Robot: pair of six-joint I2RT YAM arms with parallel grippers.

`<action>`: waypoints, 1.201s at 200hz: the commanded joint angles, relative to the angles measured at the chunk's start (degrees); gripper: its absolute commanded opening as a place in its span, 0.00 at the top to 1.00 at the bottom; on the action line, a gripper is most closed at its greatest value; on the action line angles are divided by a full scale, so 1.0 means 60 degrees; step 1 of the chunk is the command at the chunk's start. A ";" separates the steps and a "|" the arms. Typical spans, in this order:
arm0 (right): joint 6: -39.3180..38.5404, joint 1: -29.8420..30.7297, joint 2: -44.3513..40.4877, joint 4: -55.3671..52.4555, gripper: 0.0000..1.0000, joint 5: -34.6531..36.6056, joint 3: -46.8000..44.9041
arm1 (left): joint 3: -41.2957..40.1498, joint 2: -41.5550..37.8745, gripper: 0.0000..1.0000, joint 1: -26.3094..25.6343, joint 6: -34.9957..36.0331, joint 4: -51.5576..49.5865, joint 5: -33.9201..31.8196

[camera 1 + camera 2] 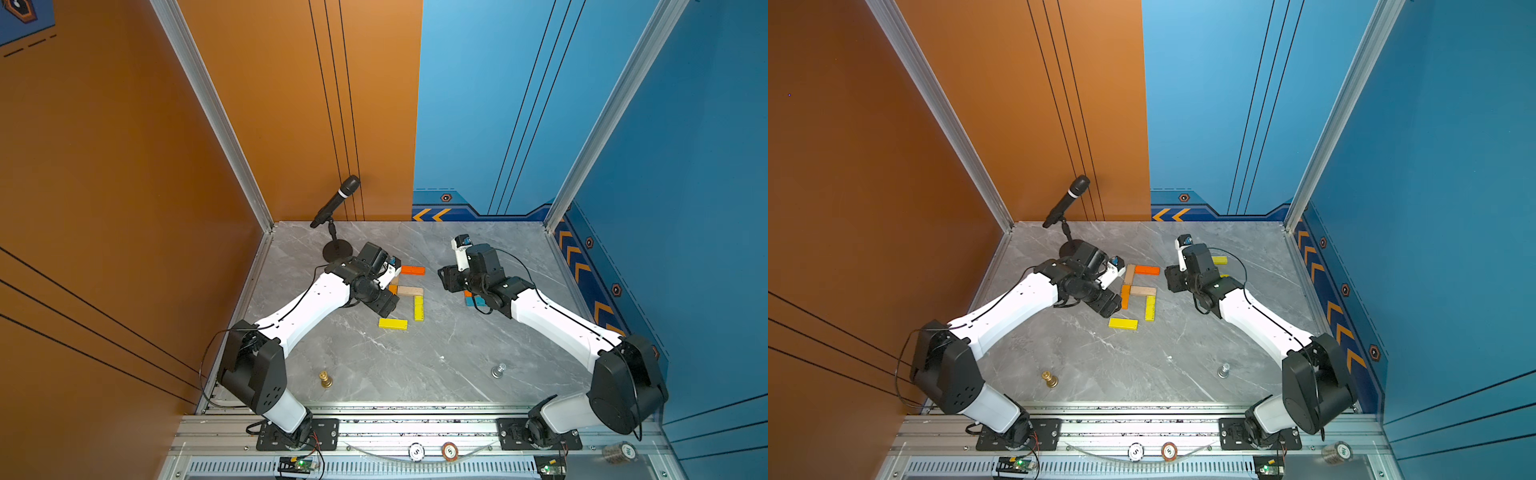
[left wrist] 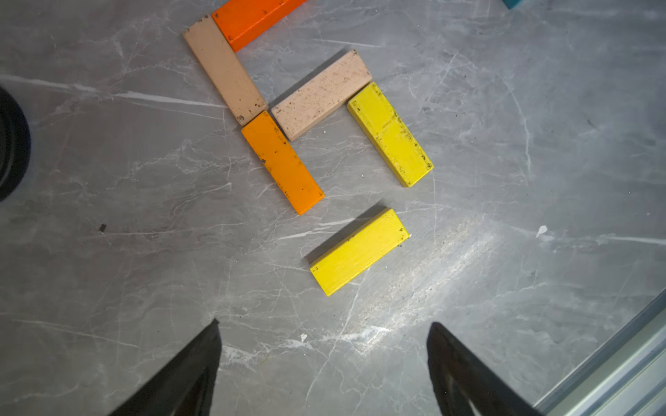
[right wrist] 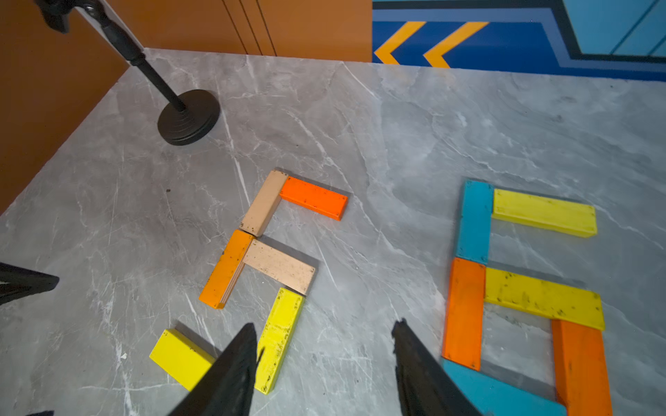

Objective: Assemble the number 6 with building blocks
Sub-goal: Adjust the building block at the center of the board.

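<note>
Next, my left gripper grabs the loose block's outer end [image 2: 328, 275] and slides the block closer, because a gap separates the loose yellow block from the orange block's loose end [image 2: 307, 199].
In the middle of the table several building blocks lie flat in a partial figure: a red-orange block [image 1: 412, 270], two pale wood blocks [image 2: 223, 68] [image 2: 320, 95], an orange block [image 2: 283, 162] and a yellow block [image 2: 389, 133]. Another yellow block [image 1: 392, 323] [image 2: 358, 252] lies loose just in front of them. My left gripper [image 1: 384, 306] [image 2: 324, 322] hovers open by the figure's left side, nothing between its fingers. A second figure of blue, yellow and orange blocks [image 3: 540, 295] lies to the right, mostly hidden under my right arm in both top views. My right gripper [image 1: 446, 278] [image 3: 326, 324] hangs open and empty between the two figures.
A black microphone stand [image 1: 336, 249] rises at the back left, close behind my left wrist. A gold chess piece [image 1: 326, 379] and a silver one [image 1: 498, 370] stand near the front edge. Orange and blue walls close the table on three sides.
</note>
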 commanded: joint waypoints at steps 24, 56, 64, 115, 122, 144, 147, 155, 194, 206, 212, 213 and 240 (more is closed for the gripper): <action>0.1194 -0.0764 -0.0818 0.1084 0.40 0.0200 -0.0951 | -0.0744 0.0538 0.12 -0.0815 0.3076 -0.0274 0.0286; 0.1363 -0.1087 -0.0931 0.1343 0.40 -0.0013 -0.1202 | -0.1212 0.0818 0.20 -0.0824 0.4686 0.0331 0.0355; 0.1352 -0.1109 -0.0915 0.1361 0.40 -0.0072 -0.1213 | -0.1336 0.0898 0.21 -0.0796 0.5035 0.0518 0.0421; 0.1117 -0.1016 -0.0920 0.1920 0.42 -0.0741 -0.1467 | -0.1595 0.1349 0.24 -0.0298 0.6058 0.1180 0.1247; 0.1004 -0.0975 -0.0919 0.2007 0.43 -0.0849 -0.1519 | -0.1595 0.1406 0.24 -0.0265 0.6240 0.1200 0.1316; 0.0584 -0.0703 -0.0847 0.2034 0.44 -0.0992 -0.1521 | -0.1654 0.1612 0.26 -0.0177 0.6442 0.1485 0.1295; 0.0541 -0.0660 -0.0850 0.2035 0.44 -0.0998 -0.1521 | -0.1626 0.1646 0.26 -0.0169 0.6472 0.1487 0.1317; 0.0449 -0.0567 -0.0816 0.2063 0.44 -0.1050 -0.1521 | -0.1564 0.1743 0.28 -0.0127 0.6508 0.1480 0.1334; 0.0367 -0.0399 -0.0651 0.2086 0.44 -0.1159 -0.1423 | -0.1339 0.2059 0.35 0.0053 0.6537 0.1502 0.1503; 0.0358 -0.0384 -0.0577 0.2051 0.44 -0.1175 -0.1381 | -0.1325 0.2150 0.37 0.0061 0.6573 0.1502 0.1439; 0.0360 -0.0370 -0.0537 0.2050 0.44 -0.1188 -0.1347 | -0.1325 0.2187 0.38 0.0075 0.6607 0.1502 0.1412; 0.0356 -0.0362 -0.0534 0.2050 0.44 -0.1189 -0.1346 | -0.1321 0.2191 0.38 0.0072 0.6604 0.1509 0.1410; 0.0322 -0.0340 -0.0417 0.2025 0.44 -0.1263 -0.1266 | -0.1274 0.2430 0.41 0.0066 0.6582 0.1546 0.1280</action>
